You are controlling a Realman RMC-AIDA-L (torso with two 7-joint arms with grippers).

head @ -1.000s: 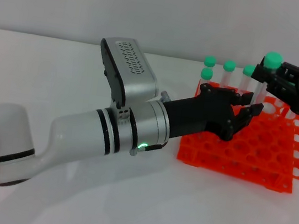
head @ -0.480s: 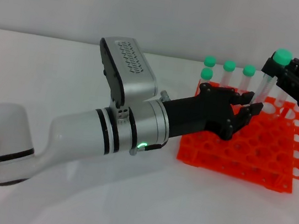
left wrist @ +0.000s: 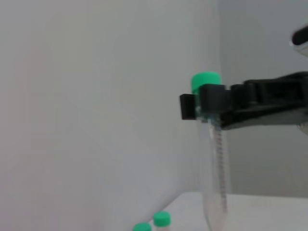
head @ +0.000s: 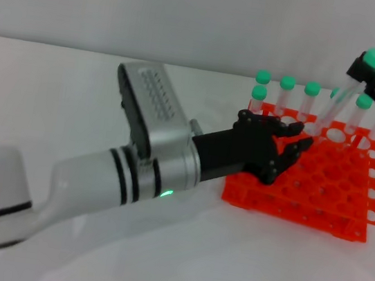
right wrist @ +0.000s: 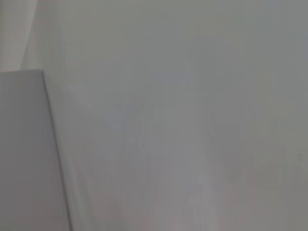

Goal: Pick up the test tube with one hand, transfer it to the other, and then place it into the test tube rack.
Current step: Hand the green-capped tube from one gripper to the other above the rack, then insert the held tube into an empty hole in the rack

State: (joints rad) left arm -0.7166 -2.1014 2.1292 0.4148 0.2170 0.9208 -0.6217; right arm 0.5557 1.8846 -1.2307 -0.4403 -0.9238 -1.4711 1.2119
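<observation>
The rack (head: 265,188) has my left gripper reaching over it, so that gripper should move out of the way before my right gripper brings the tube back to the empty hole (head: 288,120) next to the front green-capped tube.
My right gripper (head: 366,72) is at the far right of the head view, above the back of the orange-red test tube rack (head: 305,195). It is shut on the test tube (head: 344,93) just under its green cap, and the tube hangs tilted with its tip over the rack's back rows. The left wrist view shows the same tube (left wrist: 215,178) held by the right gripper (left wrist: 204,103). My left gripper (head: 292,138) is nearly closed and empty, low over the rack's left side, apart from the tube.
Several other green-capped tubes (head: 286,91) stand in the rack's back rows; two of their caps (left wrist: 161,219) show in the left wrist view. The rack stands on a white table (head: 75,97). The right wrist view shows a grey wall and, at the left, the corner of a flat surface.
My right gripper has carried the tube up and to the right, away from my left gripper. My left arm has drawn back a little to the left, its fingers staying nearly closed.
</observation>
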